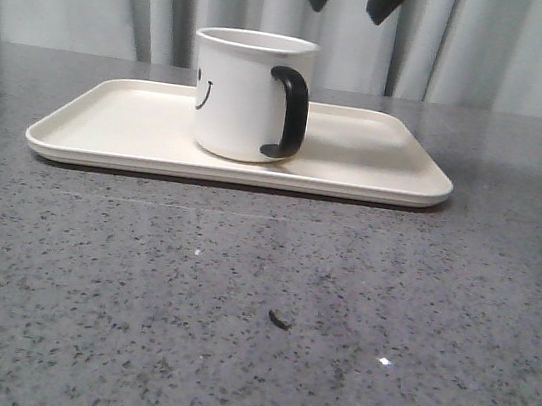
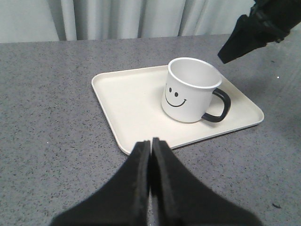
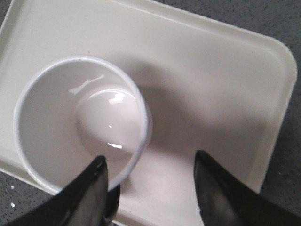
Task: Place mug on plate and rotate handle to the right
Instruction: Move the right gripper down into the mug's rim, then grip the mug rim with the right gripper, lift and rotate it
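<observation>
The mug's handle [image 1: 290, 115] is pointing toward the plate's front edge, so my right gripper should grab the mug's rim [image 1: 311, 47], pick the mug up and turn the handle to the right gripper's own side.
The white mug [image 1: 240, 98] with a black smiley face stands upright on the cream plate [image 1: 110, 125]. Its black handle [image 1: 289, 113] points to the front right. The mug [image 2: 188, 92] and plate [image 2: 127, 103] also show in the left wrist view, and from above in the right wrist view, mug [image 3: 70, 127] on plate [image 3: 211, 84]. My right gripper [image 3: 149, 162] is open and hangs above the mug's right side, touching nothing; its fingertips [image 1: 385, 2] show at the top of the front view. My left gripper [image 2: 151, 142] is shut and empty, held back from the plate.
A grey speckled table [image 1: 256, 312] carries the plate. A small dark speck [image 1: 279, 318] lies on the table near the front. Pale curtains [image 1: 524, 57] hang behind the table.
</observation>
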`<action>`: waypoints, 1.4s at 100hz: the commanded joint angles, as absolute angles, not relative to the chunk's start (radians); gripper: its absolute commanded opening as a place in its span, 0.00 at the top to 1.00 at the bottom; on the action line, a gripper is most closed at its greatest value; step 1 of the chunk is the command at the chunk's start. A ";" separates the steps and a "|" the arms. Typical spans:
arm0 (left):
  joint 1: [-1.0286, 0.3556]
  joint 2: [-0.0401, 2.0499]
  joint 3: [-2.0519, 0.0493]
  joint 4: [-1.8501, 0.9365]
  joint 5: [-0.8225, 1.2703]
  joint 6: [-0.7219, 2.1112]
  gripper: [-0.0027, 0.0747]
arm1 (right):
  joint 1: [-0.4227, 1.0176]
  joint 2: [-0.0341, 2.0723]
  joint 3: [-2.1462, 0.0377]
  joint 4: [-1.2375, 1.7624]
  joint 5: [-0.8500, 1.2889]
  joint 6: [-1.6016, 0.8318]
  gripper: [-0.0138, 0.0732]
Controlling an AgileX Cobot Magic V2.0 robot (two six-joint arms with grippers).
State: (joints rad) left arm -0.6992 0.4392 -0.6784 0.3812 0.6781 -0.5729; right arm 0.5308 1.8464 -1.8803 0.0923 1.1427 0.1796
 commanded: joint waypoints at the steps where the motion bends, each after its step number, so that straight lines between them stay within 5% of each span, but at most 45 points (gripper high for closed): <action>1: -0.708 0.444 -0.703 0.390 0.602 -0.582 0.99 | 0.532 1.837 -1.940 0.125 1.116 0.189 0.36; 35: -0.708 0.444 -0.703 0.390 0.602 -0.582 0.99 | 0.532 1.908 -1.950 0.141 1.113 0.202 0.38; 80: -0.708 0.444 -0.703 0.390 0.602 -0.582 0.99 | 0.532 1.908 -1.950 0.141 1.108 0.235 0.93; 100: -0.708 0.444 -0.703 0.390 0.602 -0.582 0.99 | 0.531 1.905 -1.985 0.141 1.144 0.224 0.92; 140: -0.708 0.444 -0.703 0.383 0.602 -0.582 0.99 | 0.530 1.912 -2.168 0.172 1.326 -0.227 0.92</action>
State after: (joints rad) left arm -0.6992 0.4392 -0.6784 0.3792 0.6781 -0.5729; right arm 0.5317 1.9680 -2.1353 0.1504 1.2511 -0.1185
